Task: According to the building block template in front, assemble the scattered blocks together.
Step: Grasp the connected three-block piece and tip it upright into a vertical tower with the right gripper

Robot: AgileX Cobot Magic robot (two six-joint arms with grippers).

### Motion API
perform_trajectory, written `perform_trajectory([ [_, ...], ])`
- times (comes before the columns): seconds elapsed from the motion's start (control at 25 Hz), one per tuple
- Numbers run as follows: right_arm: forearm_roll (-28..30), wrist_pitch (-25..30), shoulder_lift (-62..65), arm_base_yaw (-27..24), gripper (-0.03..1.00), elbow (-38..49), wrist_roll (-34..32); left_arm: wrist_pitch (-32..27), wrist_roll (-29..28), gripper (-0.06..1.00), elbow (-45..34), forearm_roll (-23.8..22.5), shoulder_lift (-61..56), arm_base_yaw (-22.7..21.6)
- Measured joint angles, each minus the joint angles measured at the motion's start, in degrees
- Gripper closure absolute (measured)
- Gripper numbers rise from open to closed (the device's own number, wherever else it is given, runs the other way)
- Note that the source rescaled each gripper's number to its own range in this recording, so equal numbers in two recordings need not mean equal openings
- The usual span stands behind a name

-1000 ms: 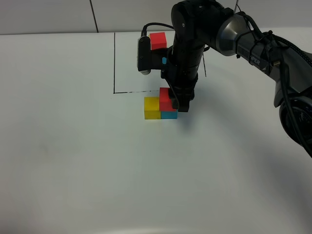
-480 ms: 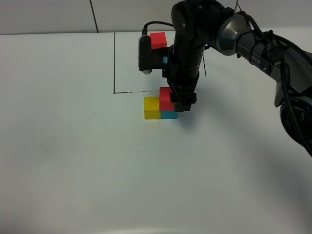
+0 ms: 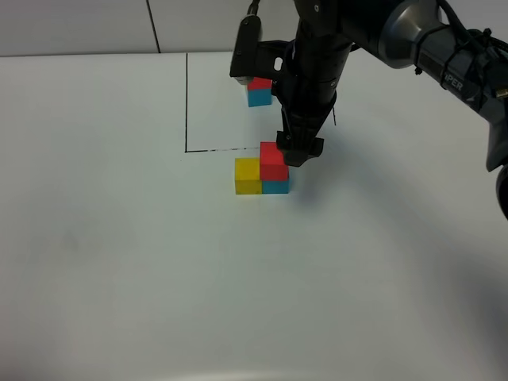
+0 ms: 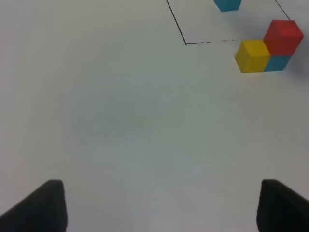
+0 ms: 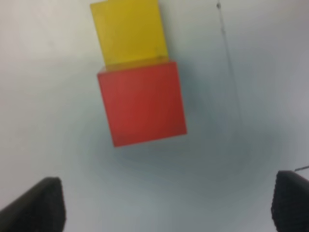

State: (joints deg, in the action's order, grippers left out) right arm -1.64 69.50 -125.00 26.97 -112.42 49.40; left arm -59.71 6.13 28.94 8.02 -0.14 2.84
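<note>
I should grip the red block's stack (image 3: 274,163) with my right gripper and turn yellow to the back, because the yellow block (image 3: 248,176) is next to the blue block, which differs from the template.
A red block (image 3: 274,161) sits on a blue block (image 3: 275,187), with a yellow block (image 3: 247,175) touching their left side. My right gripper (image 3: 298,155) hangs open and empty just above and right of the red block. The right wrist view looks down on the red block (image 5: 142,101) and yellow block (image 5: 130,31) between the spread fingers (image 5: 43,203); the blue one is hidden beneath. The template, red (image 3: 258,82) on blue (image 3: 259,97), stands behind. My left gripper (image 4: 159,208) is open and empty, far from the blocks (image 4: 252,55), and is out of the exterior high view.
A black line (image 3: 186,103) marks a square on the white table (image 3: 119,262) around the template. The right arm (image 3: 317,55) reaches over that square and partly covers the template.
My right gripper has let go of the red block and risen above it. The red block stays on the blue one. The template's blue block now shows.
</note>
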Motion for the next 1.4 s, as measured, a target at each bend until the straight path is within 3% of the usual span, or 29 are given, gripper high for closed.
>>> perform_trajectory([
  [0.16, -0.05, -0.35, 5.73, -1.33, 0.22, 8.77, -5.69, 0.0, 0.0, 0.19, 0.0, 0.0, 0.0, 0.0],
  [0.24, 0.01, -3.27, 9.36, -1.97, 0.22, 14.63, -9.67, 0.0, 0.0, 0.19, 0.0, 0.0, 0.0, 0.0],
  [0.6, -0.1, -26.96, 31.11, -2.87, 0.22, 45.49, -34.29, 0.0, 0.0, 0.19, 0.0, 0.0, 0.0, 0.0],
  [0.72, 0.03, -31.49, 38.2, -3.03, 0.22, 54.01, -39.3, 0.0, 0.04, 0.19, 0.0, 0.0, 0.0, 0.0],
  [0.88, 2.53, -33.46, 45.41, -3.05, 0.22, 62.39, -39.6, 0.0, 0.04, 0.19, 0.0, 0.0, 0.0, 0.0],
  [1.04, 5.15, -33.77, 46.69, -3.05, 0.22, 64.56, -39.32, 0.0, 0.04, 0.19, 0.0, 0.0, 0.0, 0.0],
  [1.28, 5.3, -32.91, 45.25, -3.05, 0.22, 61.86, -33.31, 0.0, 0.04, 0.19, 0.0, 0.0, 0.0, 0.0],
  [1.4, 3.84, -27.49, 41.1, -2.97, 0.22, 54.87, -28.5, 0.0, 0.04, 0.19, 0.0, 0.0, 0.0, 0.0],
])
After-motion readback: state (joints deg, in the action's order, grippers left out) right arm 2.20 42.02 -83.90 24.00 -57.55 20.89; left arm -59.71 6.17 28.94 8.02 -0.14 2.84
